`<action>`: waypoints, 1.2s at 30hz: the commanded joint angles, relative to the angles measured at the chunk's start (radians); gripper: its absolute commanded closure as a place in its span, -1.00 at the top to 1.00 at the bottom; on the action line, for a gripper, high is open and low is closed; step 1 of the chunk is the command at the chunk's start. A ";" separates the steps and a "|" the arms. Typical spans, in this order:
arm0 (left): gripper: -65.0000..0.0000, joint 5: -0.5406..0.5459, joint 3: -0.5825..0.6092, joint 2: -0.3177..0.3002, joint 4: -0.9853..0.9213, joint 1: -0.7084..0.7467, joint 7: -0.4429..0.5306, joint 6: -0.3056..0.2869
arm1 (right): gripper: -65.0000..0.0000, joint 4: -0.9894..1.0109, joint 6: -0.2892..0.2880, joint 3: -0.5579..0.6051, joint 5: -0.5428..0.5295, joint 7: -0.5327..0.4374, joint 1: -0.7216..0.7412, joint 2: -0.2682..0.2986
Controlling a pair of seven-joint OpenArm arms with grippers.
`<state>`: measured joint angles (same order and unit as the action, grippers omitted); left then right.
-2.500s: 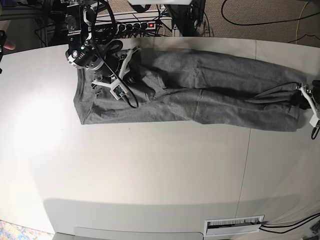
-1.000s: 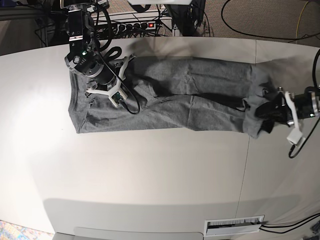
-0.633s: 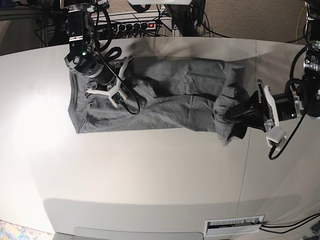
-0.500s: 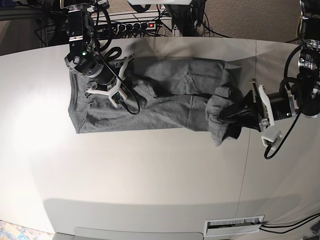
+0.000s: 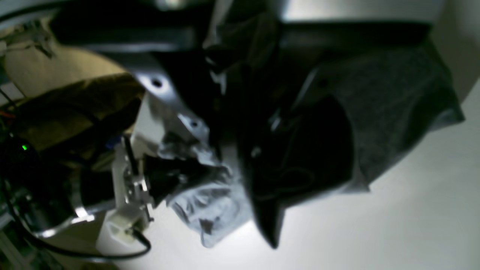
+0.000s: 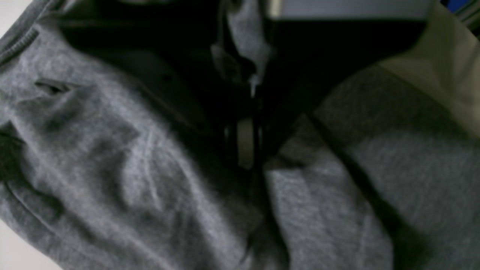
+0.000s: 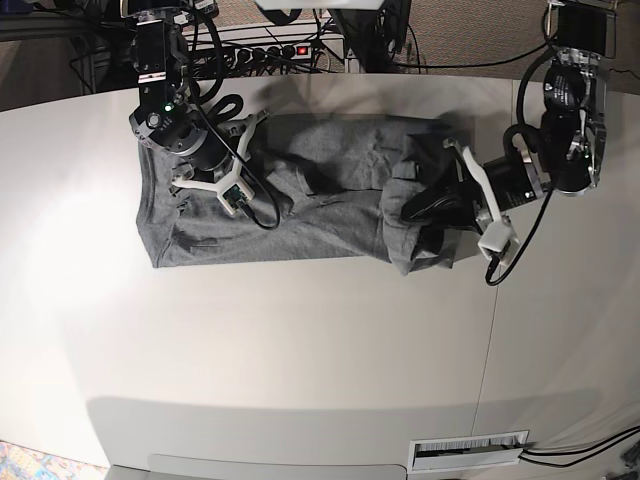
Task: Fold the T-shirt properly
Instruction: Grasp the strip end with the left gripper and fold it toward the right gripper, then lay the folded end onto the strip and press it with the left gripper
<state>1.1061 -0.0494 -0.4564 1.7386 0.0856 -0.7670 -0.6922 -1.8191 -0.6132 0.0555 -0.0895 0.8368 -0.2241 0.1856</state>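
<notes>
The T-shirt's lifted end (image 7: 402,240) is hanging bunched up around my left gripper's fingers, so next my left gripper puts it down, opens and smooths the crumpled layer (image 7: 398,168) out flat.
The grey T-shirt (image 7: 300,215) lies as a long band across the far part of the table, its right end doubled back to the left. My left gripper (image 7: 412,210), on the right side of the base view, is shut on that lifted end. In the left wrist view the cloth (image 5: 393,105) hangs bunched around the dark fingers (image 5: 262,210). My right gripper (image 7: 212,168) rests on the shirt's left part, shut with a pinch of the T-shirt (image 6: 112,157) between its fingers (image 6: 245,142).
A power strip (image 7: 270,50) and cables lie behind the table's far edge. A seam (image 7: 492,330) runs down the white tabletop at the right. A white slotted plate (image 7: 468,451) sits at the near edge.
My left gripper has moved further left over the shirt, dragging the right end with it, so the band is shorter. The right gripper and the shirt's left part have not moved.
</notes>
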 commanded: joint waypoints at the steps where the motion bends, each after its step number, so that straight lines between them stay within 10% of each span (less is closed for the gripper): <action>1: -1.00 0.019 -0.005 0.003 0.010 -0.013 0.027 -0.006 | -1.00 -0.011 0.005 -0.002 0.004 -0.005 0.011 0.008; 13: -1.00 -0.082 0.173 0.049 0.006 0.031 0.035 -0.006 | -1.00 -0.011 0.005 -0.002 0.004 -0.023 0.011 0.008; 18: -0.26 -0.169 0.251 0.049 0.006 0.012 0.035 -0.006 | -1.00 -0.011 0.005 -0.002 0.005 -0.025 0.017 0.008; 36: -0.35 -0.485 0.254 0.043 0.006 -0.127 0.050 -0.006 | -1.00 -0.011 0.005 -0.002 0.004 -0.025 0.025 0.008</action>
<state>0.5968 0.2092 -0.4072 1.7294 -0.0257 -0.7414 -0.6903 -1.8175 -0.6132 0.0555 -0.0784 0.8299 -0.2127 0.1856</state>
